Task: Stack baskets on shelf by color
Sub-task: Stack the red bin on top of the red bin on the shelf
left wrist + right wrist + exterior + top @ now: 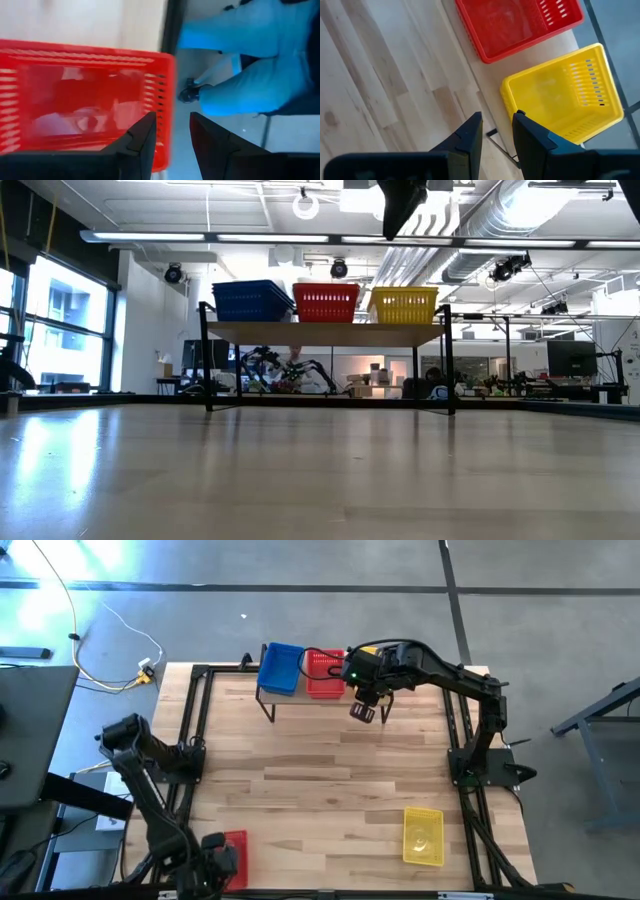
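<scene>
I keep lowering my left gripper until its fingers can close on the basket's rim [170, 95], because one finger is over the red basket's hollow and one is outside the red basket's end [164, 125].
The shelf [325, 333] stands at the table's far edge, with blue baskets [280, 668], a red basket [325, 673] and a yellow basket [565, 95] resting on its board. My right gripper [497, 125] hovers open, high above the shelf's near edge beside the yellow basket, and holds nothing. Another yellow basket [422, 835] lies on the table near the right near corner. A red basket [237, 850] sits at the near left corner. My left gripper [172, 142] is open over that basket's end wall, one finger over its inside and one outside. My left gripper has the red basket's end wall [169, 100] between its two fingers, one finger [142, 137] over the hollow and one [207, 142] outside it. A gap shows on either side of the wall, so I cannot tell whether the fingers touch it.
A black metal frame [195, 720] runs along the table's left and right sides. The wide middle of the wooden tabletop [320, 780] is bare. Cables and a grey floor lie beyond the far edge. Another robot bench shows in the room behind the shelf.
</scene>
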Controlling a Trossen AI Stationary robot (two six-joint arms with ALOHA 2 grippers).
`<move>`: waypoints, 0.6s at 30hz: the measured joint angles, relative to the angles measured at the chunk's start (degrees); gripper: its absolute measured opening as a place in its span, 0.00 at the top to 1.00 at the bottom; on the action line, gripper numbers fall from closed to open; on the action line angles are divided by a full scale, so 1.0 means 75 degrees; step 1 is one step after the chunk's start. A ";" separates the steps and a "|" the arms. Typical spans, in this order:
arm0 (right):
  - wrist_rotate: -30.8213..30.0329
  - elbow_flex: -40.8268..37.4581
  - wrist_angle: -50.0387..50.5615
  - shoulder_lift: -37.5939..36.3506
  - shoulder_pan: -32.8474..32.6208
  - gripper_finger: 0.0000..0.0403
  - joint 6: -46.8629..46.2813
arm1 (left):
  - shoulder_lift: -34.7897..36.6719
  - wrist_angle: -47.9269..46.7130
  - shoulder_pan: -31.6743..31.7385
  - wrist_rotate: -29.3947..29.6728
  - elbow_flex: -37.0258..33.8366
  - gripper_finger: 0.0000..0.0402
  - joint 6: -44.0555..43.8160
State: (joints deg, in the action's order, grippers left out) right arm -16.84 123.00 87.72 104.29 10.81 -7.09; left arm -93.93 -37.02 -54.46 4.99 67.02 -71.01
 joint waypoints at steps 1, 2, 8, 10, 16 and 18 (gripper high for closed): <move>0.0049 0.0000 -0.0001 0.0000 0.0000 0.77 -0.0001 | -0.0072 0.0176 -0.0050 -0.0009 0.0000 0.73 -0.0049; 0.0078 0.0000 -0.0003 0.0000 0.0000 0.77 0.0000 | -0.0155 0.0326 -0.0095 -0.0019 0.0003 0.73 -0.0077; 0.0105 0.0000 -0.0007 0.0000 0.0000 0.77 -0.0015 | -0.0481 0.0892 -0.0253 -0.0053 0.0003 0.73 -0.0235; 0.0104 0.0000 -0.0007 0.0000 0.0000 0.77 -0.0066 | -0.0584 0.0866 -0.0269 -0.0059 0.0003 0.73 -0.0384; 0.0105 0.0000 -0.0009 0.0000 0.0000 0.77 -0.0082 | -0.0872 0.0908 -0.0305 -0.0118 0.0003 0.73 -0.0544; 0.0105 0.0000 -0.0009 0.0000 0.0000 0.77 -0.0082 | -0.0968 0.0908 -0.0305 -0.0259 0.0003 0.73 -0.0641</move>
State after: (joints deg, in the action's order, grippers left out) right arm -16.05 123.00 87.66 104.29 10.81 -7.70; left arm -101.19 -30.21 -56.75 3.05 67.05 -75.82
